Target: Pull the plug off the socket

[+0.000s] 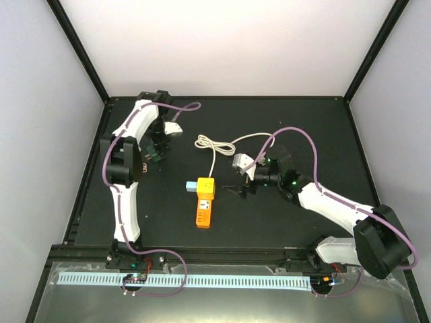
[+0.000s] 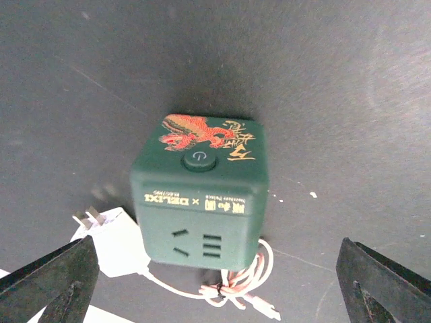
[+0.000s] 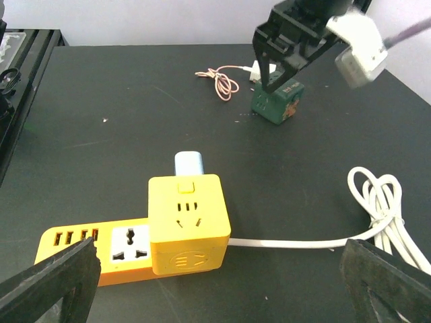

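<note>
The white charger (image 2: 113,243) is lying free next to the green cube, so my left gripper should grab the pale blue-white plug (image 1: 191,186) while my right gripper holds the yellow cube.
The orange socket strip (image 1: 203,212) lies mid-table, also in the right wrist view (image 3: 74,245). A yellow cube adapter (image 3: 188,219) sits at its far end (image 1: 206,188). A small pale blue-white plug block (image 3: 189,163) sticks out of the cube's left side (image 1: 191,184). A thin white cord (image 3: 296,243) leaves the cube's side and runs to a coil (image 1: 209,142); its end is hidden. My right gripper (image 3: 219,289) is open, just right of the cube (image 1: 241,186), touching nothing. My left gripper (image 2: 215,289) is open above a dark green cube (image 2: 202,195), far left (image 1: 156,155).
The green cube (image 3: 277,104) has a white charger (image 2: 111,242) and a coiled pink cable (image 2: 236,282) beside it. The white cord's coil (image 3: 380,202) lies to the left of my right gripper. Black frame rails border the dark mat (image 1: 283,114).
</note>
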You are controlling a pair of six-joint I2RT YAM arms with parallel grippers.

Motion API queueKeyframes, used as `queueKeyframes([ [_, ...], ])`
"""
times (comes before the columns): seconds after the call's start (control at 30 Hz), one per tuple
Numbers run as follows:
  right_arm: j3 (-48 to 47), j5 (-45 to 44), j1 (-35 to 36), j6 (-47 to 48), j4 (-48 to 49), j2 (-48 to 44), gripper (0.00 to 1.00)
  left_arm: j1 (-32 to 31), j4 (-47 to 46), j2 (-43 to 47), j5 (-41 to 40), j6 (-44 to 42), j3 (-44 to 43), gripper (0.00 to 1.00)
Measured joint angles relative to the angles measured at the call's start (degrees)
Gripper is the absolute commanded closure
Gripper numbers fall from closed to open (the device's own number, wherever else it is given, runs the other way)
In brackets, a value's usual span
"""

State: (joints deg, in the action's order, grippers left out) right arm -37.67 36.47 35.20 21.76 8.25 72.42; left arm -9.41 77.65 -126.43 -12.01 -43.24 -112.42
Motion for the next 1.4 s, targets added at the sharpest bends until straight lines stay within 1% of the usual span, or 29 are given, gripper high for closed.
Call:
queueKeyframes([
  [0.2,-2.0,0.0,0.0,-0.4,-2.7,0.2,0.00,0.0,-0.3,7.5,7.0,0.0,-0.4,0.01],
  [0.33,-4.7,0.7,0.0,-0.7,-4.1,0.8,0.00,0.0,-2.8,15.6,12.4,0.0,2.1,0.01],
  [0.4,-4.8,1.2,0.0,-1.3,-3.8,0.8,0.00,0.1,-4.1,19.8,15.8,0.0,4.0,0.01],
  [0.57,-4.8,3.5,0.0,-2.5,-4.1,0.8,0.00,1.1,-7.0,26.9,25.6,1.0,8.9,0.01],
  [0.7,-7.1,6.6,0.0,-1.8,-7.4,2.8,0.00,1.5,-10.4,31.8,31.9,3.5,14.7,0.01],
  [0.87,-15.8,11.1,0.0,1.7,-16.2,9.9,0.00,1.8,-14.4,35.9,34.4,7.5,20.8,0.01],
  [0.97,-17.8,12.8,0.0,3.0,-19.1,12.0,0.00,1.8,-18.1,39.8,35.0,9.4,26.7,0.01],
  [1.2,-19.4,12.1,0.0,5.4,-23.8,13.5,0.00,1.8,-24.4,50.3,38.1,12.7,35.4,0.01],
  [1.27,-20.4,11.2,0.0,6.5,-24.9,14.3,0.00,1.8,-29.0,55.5,39.3,14.6,39.5,0.01],
  [1.3,-20.9,10.6,0.0,6.9,-25.3,14.8,0.00,1.8,-29.4,56.2,39.5,14.9,40.1,0.01],
  [1.4,-22.4,9.0,0.0,8.3,-26.7,16.3,0.00,1.8,-36.5,62.8,41.5,17.5,46.5,0.01],
])
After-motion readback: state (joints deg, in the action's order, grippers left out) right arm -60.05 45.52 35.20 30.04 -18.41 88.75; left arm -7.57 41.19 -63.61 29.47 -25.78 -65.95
